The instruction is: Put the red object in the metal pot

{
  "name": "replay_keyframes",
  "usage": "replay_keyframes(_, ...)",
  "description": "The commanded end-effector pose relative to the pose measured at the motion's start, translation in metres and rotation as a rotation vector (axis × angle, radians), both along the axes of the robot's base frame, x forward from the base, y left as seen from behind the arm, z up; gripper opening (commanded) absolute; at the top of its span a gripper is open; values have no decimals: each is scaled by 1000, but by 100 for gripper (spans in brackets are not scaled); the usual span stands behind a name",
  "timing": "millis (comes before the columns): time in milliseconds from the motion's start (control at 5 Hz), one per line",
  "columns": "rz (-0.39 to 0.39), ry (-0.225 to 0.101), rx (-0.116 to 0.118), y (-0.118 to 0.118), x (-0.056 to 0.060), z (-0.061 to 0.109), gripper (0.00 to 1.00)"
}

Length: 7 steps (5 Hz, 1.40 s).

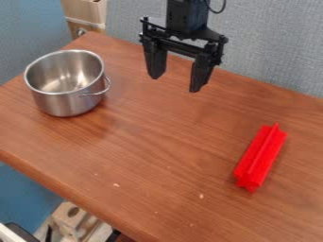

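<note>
My gripper should go next, as its open fingers line up with the red object's narrow width [262,157]. I should now move toward its middle and lower until the fingers straddle the object.
The red object [260,157], a bright ridged bar, lies flat on the wooden table [151,142] at the right, angled with its near end toward the left. At the left end stands the metal pot [66,81], round, shiny and upright, with nothing visible inside. My gripper [177,77] hangs above the back middle of the table, pointing down, its two black fingers spread wide with nothing between them. It is well apart from both the pot and the red bar.
The table's front edge runs diagonally from the left to the bottom right. A blue wall stands behind, and a beige fixture [86,14] sits at the top left. Below the front edge, floor and some white equipment [70,227] show.
</note>
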<state>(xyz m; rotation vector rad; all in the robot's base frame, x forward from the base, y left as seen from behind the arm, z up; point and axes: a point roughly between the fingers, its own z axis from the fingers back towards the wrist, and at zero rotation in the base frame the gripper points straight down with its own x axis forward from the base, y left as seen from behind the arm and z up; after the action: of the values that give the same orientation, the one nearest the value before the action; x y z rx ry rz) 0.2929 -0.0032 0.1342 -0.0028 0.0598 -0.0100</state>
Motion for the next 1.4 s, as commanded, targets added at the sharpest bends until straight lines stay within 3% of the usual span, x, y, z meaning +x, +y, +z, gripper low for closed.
replay_keyframes(0,0,14,-1,-1,-1,-5,100)
replay_keyframes(200,-32,18,-2,-16,-2,-11,100)
replay_keyframes(400,-85,9,6,-47,-3,-16,100)
replay_keyframes(800,-159,-20,51,-105,-2,-36,100)
replay_keyframes(1200,-177,-63,101,-134,-1,-56,100)
